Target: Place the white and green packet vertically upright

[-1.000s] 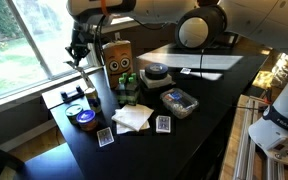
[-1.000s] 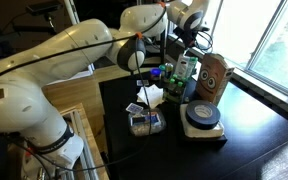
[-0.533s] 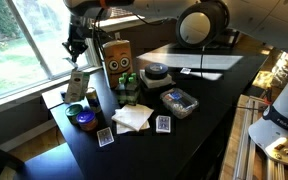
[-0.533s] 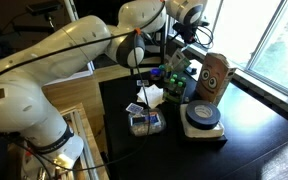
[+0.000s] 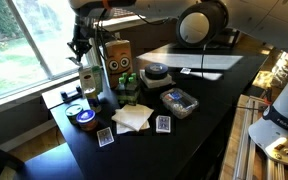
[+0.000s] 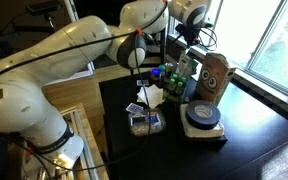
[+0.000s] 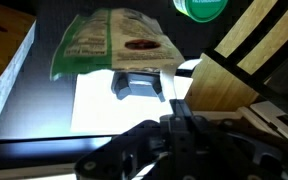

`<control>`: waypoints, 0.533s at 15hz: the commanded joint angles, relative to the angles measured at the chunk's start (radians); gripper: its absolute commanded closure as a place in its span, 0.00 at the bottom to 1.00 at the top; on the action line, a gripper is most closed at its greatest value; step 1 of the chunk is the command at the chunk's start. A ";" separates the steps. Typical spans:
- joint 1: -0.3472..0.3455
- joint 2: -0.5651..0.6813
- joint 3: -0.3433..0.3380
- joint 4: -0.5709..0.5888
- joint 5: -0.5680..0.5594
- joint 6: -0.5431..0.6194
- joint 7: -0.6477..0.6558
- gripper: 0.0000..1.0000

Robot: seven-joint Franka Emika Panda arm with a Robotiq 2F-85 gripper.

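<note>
My gripper should keep carrying the white and green packet (image 5: 88, 82), which hangs upright by its top edge, toward the brown box (image 5: 117, 60) and let go of the packet beside the box.
The white and green packet (image 5: 88, 78) hangs lengthwise, close to vertical, from my gripper (image 5: 81, 47) at the back corner of the black table, beside the brown box (image 5: 119, 55). The gripper is shut on the packet's top edge. In an exterior view the packet (image 6: 187, 70) hangs just left of the brown box (image 6: 214, 78), under the gripper (image 6: 191, 46). In the wrist view the packet (image 7: 114, 38) spreads out beyond the gripper (image 7: 139, 84). I cannot tell whether its lower end touches the table.
A white folded napkin (image 5: 132, 117), a tape roll (image 5: 156, 72), a clear container (image 5: 179, 100), three lots of cards (image 5: 105, 137), a blue tin (image 5: 82, 118) and dark bottles (image 5: 127, 85) crowd the table (image 5: 209, 90). A green lid (image 7: 202, 8) lies near the packet.
The gripper has shifted slightly towards the brown box, and the packet has swung from a tilt to hang nearly vertical.
</note>
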 commanded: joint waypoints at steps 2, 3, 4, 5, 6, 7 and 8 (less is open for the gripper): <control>-0.024 -0.010 0.002 -0.043 -0.003 -0.029 0.033 1.00; -0.029 -0.009 0.003 -0.051 -0.002 -0.026 0.036 1.00; -0.034 -0.008 0.002 -0.056 -0.002 -0.027 0.038 1.00; -0.035 0.015 -0.001 -0.022 -0.004 -0.043 0.042 1.00; -0.037 0.032 -0.001 0.005 -0.004 -0.055 0.045 1.00; -0.041 0.034 -0.001 0.004 -0.004 -0.055 0.046 1.00; -0.043 0.034 0.000 0.003 -0.003 -0.054 0.046 1.00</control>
